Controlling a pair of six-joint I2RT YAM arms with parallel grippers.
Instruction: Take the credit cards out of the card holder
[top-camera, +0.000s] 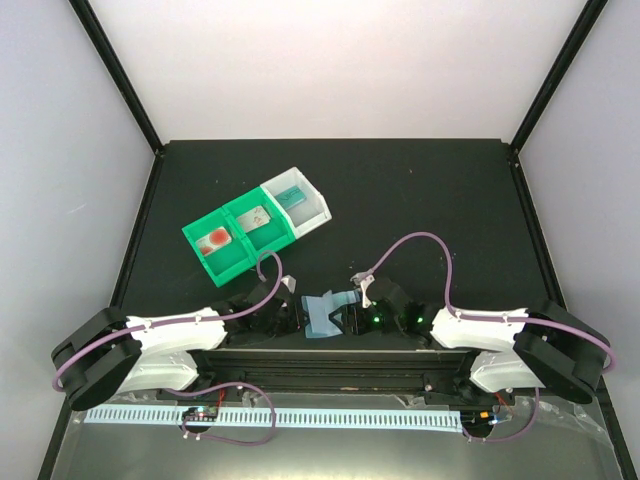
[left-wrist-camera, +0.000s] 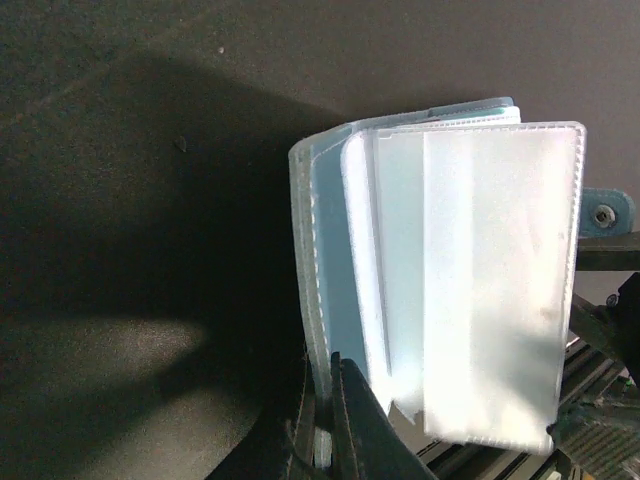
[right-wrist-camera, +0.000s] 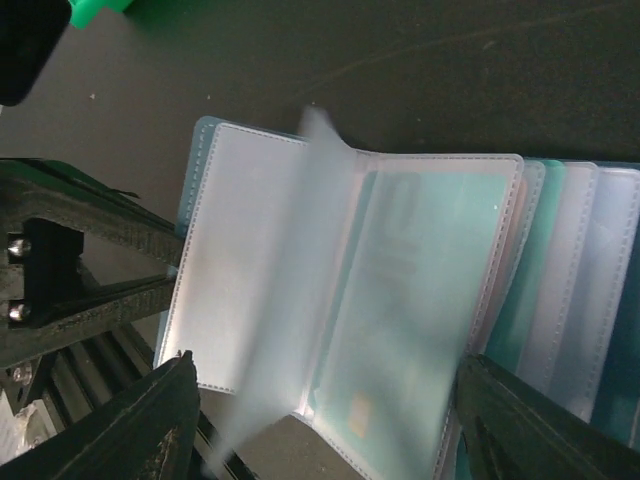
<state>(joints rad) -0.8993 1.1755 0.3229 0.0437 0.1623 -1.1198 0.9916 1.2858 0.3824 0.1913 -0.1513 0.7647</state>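
The loose sleeve page (right-wrist-camera: 285, 265) rises off the cover (left-wrist-camera: 333, 225) edge held in my left gripper, so this gripper should open and press the page flat against the cover.
The slate-blue card holder (top-camera: 324, 314) hangs open between my two grippers, above the table's near edge. My left gripper (left-wrist-camera: 324, 432) is shut on the lower edge of its cover (left-wrist-camera: 305, 280), and its pale sleeves (left-wrist-camera: 490, 280) fan out to the right. My left gripper shows in the top view (top-camera: 296, 316). My right gripper (right-wrist-camera: 335, 430) is open, its fingers (right-wrist-camera: 165, 425) wide apart on either side of the open sleeves; it also shows in the top view (top-camera: 353, 318). A teal credit card (right-wrist-camera: 405, 320) with a gold chip sits inside one translucent sleeve. One loose sleeve page (right-wrist-camera: 290, 300) is blurred.
A green tray (top-camera: 232, 237) with two compartments and a white tray (top-camera: 310, 205) stand together at the back left. Each holds a small flat item, the white one a teal item (top-camera: 291, 197). The black frame rail (top-camera: 330, 360) runs along the near edge.
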